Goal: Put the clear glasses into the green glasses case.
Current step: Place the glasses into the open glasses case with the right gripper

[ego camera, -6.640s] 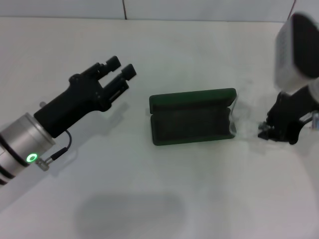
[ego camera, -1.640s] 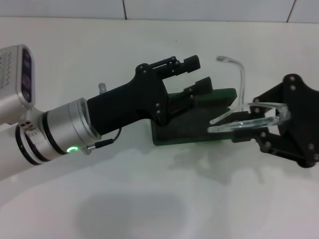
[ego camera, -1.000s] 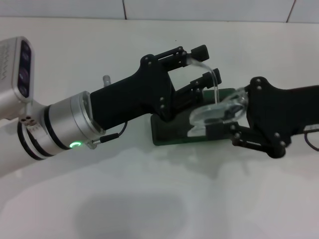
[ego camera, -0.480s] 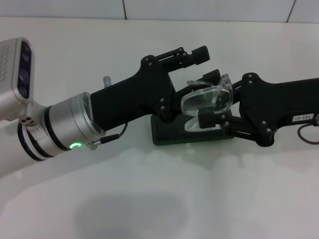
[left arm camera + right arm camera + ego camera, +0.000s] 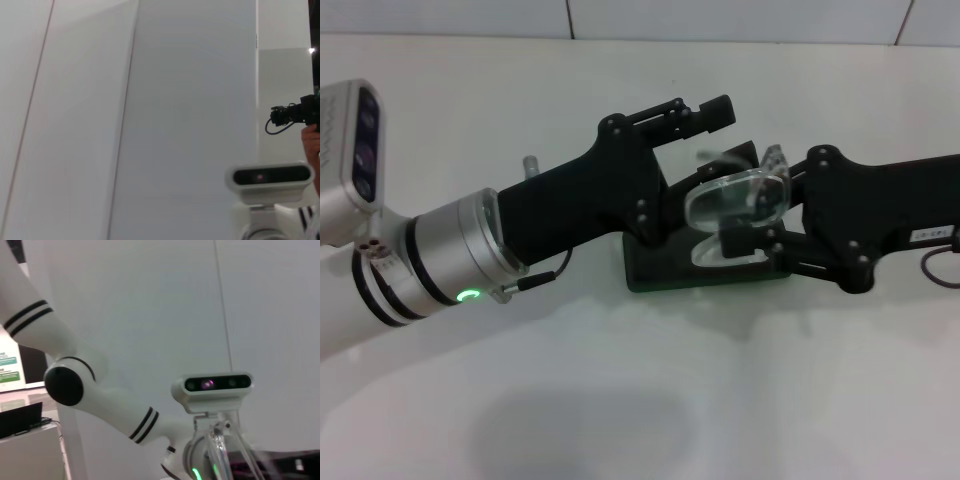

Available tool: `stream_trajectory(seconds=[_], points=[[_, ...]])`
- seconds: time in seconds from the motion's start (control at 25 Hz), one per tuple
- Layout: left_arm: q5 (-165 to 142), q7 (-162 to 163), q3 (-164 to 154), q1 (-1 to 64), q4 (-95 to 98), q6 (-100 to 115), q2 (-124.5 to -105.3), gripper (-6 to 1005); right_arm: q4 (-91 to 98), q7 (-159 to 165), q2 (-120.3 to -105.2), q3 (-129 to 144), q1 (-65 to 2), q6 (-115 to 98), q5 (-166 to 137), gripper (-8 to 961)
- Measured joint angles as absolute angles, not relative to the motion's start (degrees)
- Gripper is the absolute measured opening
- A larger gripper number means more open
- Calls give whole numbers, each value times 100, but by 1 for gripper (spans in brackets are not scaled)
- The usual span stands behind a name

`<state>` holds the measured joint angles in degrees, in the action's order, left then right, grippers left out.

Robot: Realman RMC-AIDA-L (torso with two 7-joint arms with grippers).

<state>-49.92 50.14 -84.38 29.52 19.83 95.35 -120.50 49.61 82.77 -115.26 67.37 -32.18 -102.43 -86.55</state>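
Observation:
The robot's left gripper is covering the green glasses case [image 5: 655,267] beside the clear glasses, so it should move back before the right gripper tips downward and lowers the glasses in.
The clear glasses [image 5: 735,198] hang just above the green glasses case [image 5: 665,276], lenses turned toward me. My right gripper [image 5: 756,212] reaches in from the right and is shut on them near the frame. One clear temple arm [image 5: 219,454] shows close up in the right wrist view. The case lies open on the table, mostly hidden under both arms; only its front edge and left corner show. My left gripper [image 5: 726,132] hovers over the case's back left, fingers apart, right beside the glasses. A clear temple tip lies near its lower finger [image 5: 740,156].
The white table [image 5: 620,400] has a tiled wall along its far edge. A small grey peg [image 5: 531,161] sticks out from the left arm. Both wrist views look up at a wall and the other arm's wrist camera [image 5: 270,177].
Over the last second the right gripper carried the glasses left and turned them, lenses now facing up over the case. Since half a second ago they barely shifted. The left gripper rose and moved in over the case earlier.

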Motion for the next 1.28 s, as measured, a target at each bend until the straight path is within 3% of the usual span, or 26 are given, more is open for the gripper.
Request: stream_trajectory(seconds=[0.28,0.48,0.6,0.8,1.28], points=[[-3863,4741,-8390,2892,1542,9263,-11953,509,5214,8551,-11350,6193,-3159,-10450,-8756,117],[-3301,4498,-8011,2622,1444,8616,-11914,509,5615,9531,-11209,6163,-3591,-9999,-9707,117],[-3341,4407,-7636,2461,1462,8409,-11826,509,5763,10115,-11252,6213,-3960,-9838,-10427,117],[-3302,4541,-7584,2346,1536,8462,-11630,509,5820,10923,-11563,6593,-4731,-9475,-12086,117],[-3275,4528,-7337,2117,1612,8504,-11630,508,5742,12293,-11606,8778,-5448,-8110,-13068,118]])
